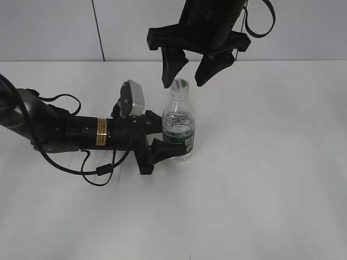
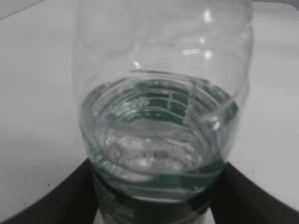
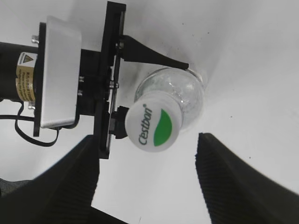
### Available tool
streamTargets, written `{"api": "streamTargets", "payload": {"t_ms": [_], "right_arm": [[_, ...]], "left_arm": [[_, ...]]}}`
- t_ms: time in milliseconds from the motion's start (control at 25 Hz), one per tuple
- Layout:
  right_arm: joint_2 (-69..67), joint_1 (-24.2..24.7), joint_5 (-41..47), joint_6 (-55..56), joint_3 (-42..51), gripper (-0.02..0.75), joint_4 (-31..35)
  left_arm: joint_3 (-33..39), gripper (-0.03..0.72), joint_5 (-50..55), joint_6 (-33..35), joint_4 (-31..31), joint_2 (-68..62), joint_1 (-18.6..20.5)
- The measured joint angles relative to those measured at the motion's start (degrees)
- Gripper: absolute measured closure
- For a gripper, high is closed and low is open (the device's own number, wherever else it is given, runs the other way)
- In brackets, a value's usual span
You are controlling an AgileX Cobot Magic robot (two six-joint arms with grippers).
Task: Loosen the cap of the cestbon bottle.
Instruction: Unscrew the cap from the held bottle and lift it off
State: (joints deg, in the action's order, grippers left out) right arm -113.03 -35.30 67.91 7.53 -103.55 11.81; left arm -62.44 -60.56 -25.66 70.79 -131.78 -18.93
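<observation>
I expect the white cap (image 1: 179,85) to come clean off when I lift it and leave the bottle standing, because my left gripper is holding the bottle's body (image 1: 165,137).
The cestbon bottle (image 1: 178,130) stands upright on the white table, clear with a dark green label band, partly filled with water. It fills the left wrist view (image 2: 163,116). My left gripper (image 1: 165,145) is shut on the bottle's lower body from the left; its black fingers (image 2: 154,205) flank the label. The white cap (image 1: 180,84) with a green leaf mark sits on the neck and shows from above in the right wrist view (image 3: 153,123). My right gripper (image 1: 184,81) hangs open just above the cap, a finger on either side (image 3: 147,177), not touching it.
The white table (image 1: 271,179) stretches around the bottle. The left arm with its grey wrist camera (image 1: 133,99) and loose black cables (image 1: 97,168) lies across the table's left half. A pale wall stands at the back.
</observation>
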Motion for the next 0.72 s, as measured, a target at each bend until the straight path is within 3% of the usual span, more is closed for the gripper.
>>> {"api": "streamTargets", "payload": {"t_ms": [720], "right_arm": [[-2.36, 0.00, -2.35, 0.05, 0.00, 0.247, -0.35]], "left_arm": [[0.00, 0.272, 0.00, 0.00, 0.00, 0.00, 0.00]]}}
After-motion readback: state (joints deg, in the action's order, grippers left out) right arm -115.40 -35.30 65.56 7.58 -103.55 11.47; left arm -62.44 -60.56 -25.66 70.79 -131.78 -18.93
